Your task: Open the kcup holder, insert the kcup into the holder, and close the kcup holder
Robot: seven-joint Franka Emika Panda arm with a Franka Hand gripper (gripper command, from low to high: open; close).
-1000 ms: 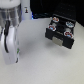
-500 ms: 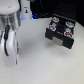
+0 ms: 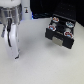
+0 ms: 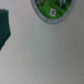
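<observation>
A white rim (image 4: pixel 54 21) goes around the green lid that faces up, so the kcup (image 4: pixel 53 7) will fit flush in a round slot with its lid up when I put it in.
The kcup holder (image 3: pixel 61 31) is a black box at the exterior view's right, its drawer pulled out with several pods in the round slots. The kcup (image 4: pixel 51 10) shows in the wrist view as a round green lid with a white rim, lying on the light table. I cannot make it out in the exterior view. My gripper (image 3: pixel 14 50) hangs over the table at the exterior view's left, well apart from the holder, fingers spread with nothing between them. A blurred dark green shape (image 4: pixel 4 27) at the edge of the wrist view looks like one finger.
A dark backdrop (image 3: pixel 50 7) runs behind the table. The arm's white body (image 3: pixel 10 17) fills the upper part of the exterior view's left. Light tabletop (image 3: pixel 40 62) lies between the gripper and the holder.
</observation>
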